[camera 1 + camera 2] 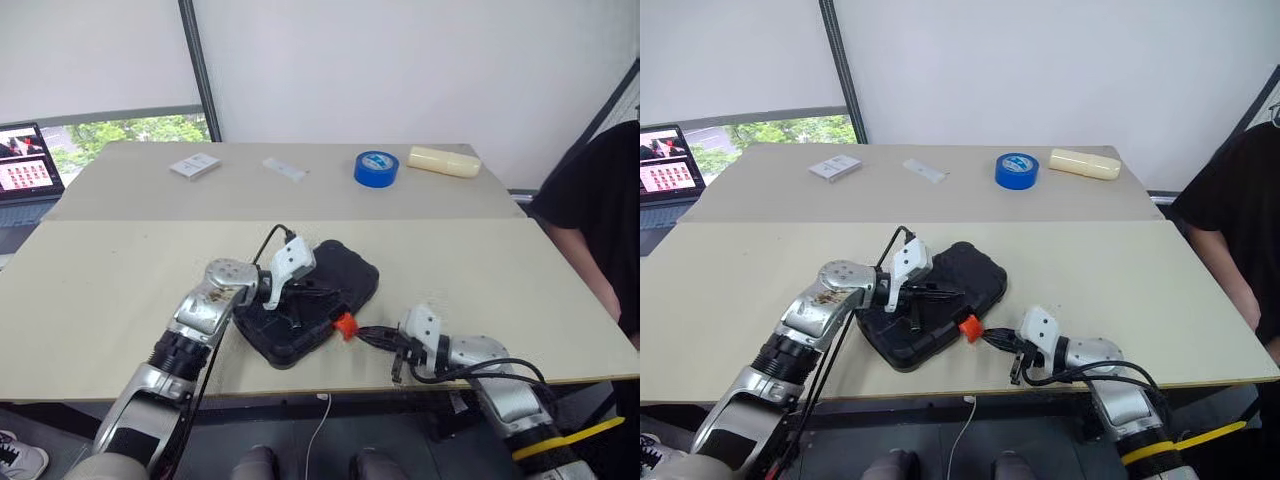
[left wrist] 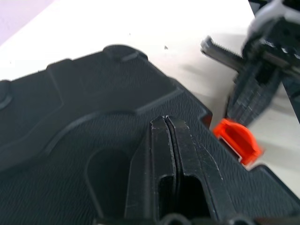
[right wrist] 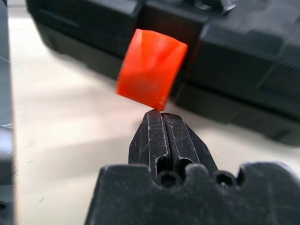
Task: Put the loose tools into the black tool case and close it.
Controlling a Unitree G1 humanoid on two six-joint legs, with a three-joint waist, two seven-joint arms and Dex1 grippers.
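The orange latch [image 1: 345, 325] still leans out from the black tool case. Next, my right gripper retreats, then presses it from the front towards its hollow [image 3: 171, 21] in the case.
The black tool case [image 1: 345, 272] lies with its lid down near the table's front edge, its orange latch [image 1: 345, 325] sticking out on the side towards my right arm. My left gripper [image 2: 166, 120] is shut and rests with its tips on the textured lid. My right gripper [image 3: 157, 112] is shut too, its tips just under the latch [image 3: 151, 75] and level with the table; in the left eye view this right gripper [image 1: 362, 332] almost touches the latch. The loose tools are out of view.
At the far side of the table lie a blue tape roll [image 1: 376, 168], a cream oblong block [image 1: 444, 161], a small white box [image 1: 195, 166] and a white strip [image 1: 285, 169]. A laptop [image 1: 25, 165] stands far left. A person in black [image 1: 600, 220] stands at the right edge.
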